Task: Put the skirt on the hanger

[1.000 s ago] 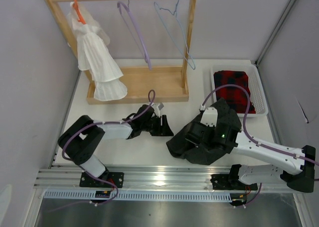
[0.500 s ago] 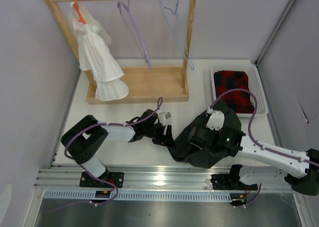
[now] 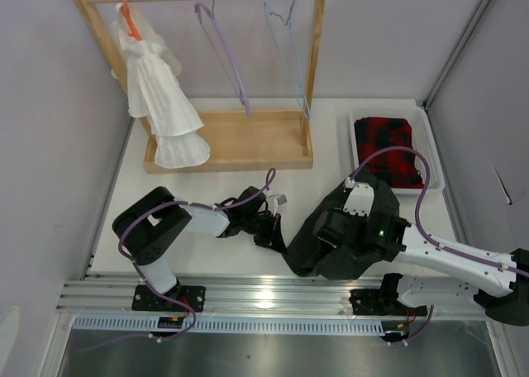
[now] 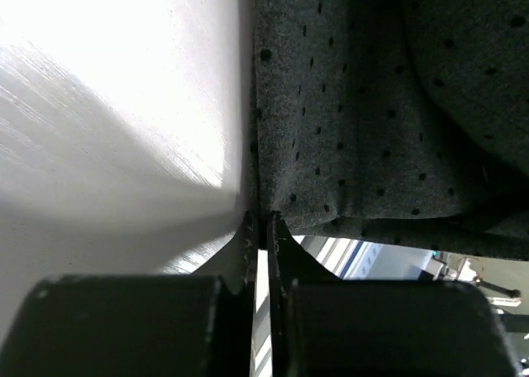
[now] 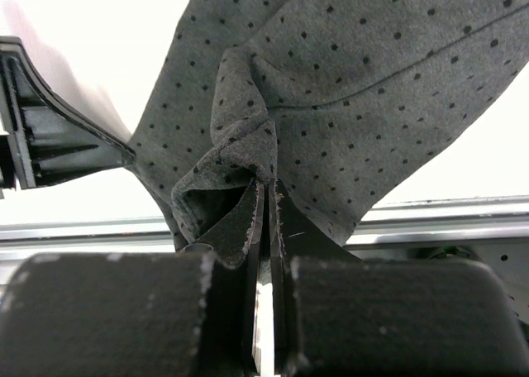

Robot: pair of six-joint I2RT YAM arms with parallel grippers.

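Observation:
My right gripper is holding a raised fold in the skirt's middle, so it should open and grab the skirt's free front corner once the skirt has been lifted and laid back down.
The dark dotted skirt lies bunched on the table at the front right, under my right arm's wrist. My left gripper sits at its left edge; in the left wrist view the gripper is shut on the hem of the skirt. My right gripper is shut on a raised fold of the skirt, and the arm's own wrist hides its fingertips from above. The left arm's fingers show at the far left of the right wrist view, pinching a corner. The light-blue hanger hangs bare on the rail, far from both grippers.
A wooden rack stands at the back with a white garment on an orange hanger and a bare purple hanger. A white basket holding plaid cloth sits back right. The metal rail runs along the near edge.
My left gripper has moved right to the skirt's edge and gone from open to shut on it. The right arm drew the skirt slightly nearer. The blue hanger has swung.

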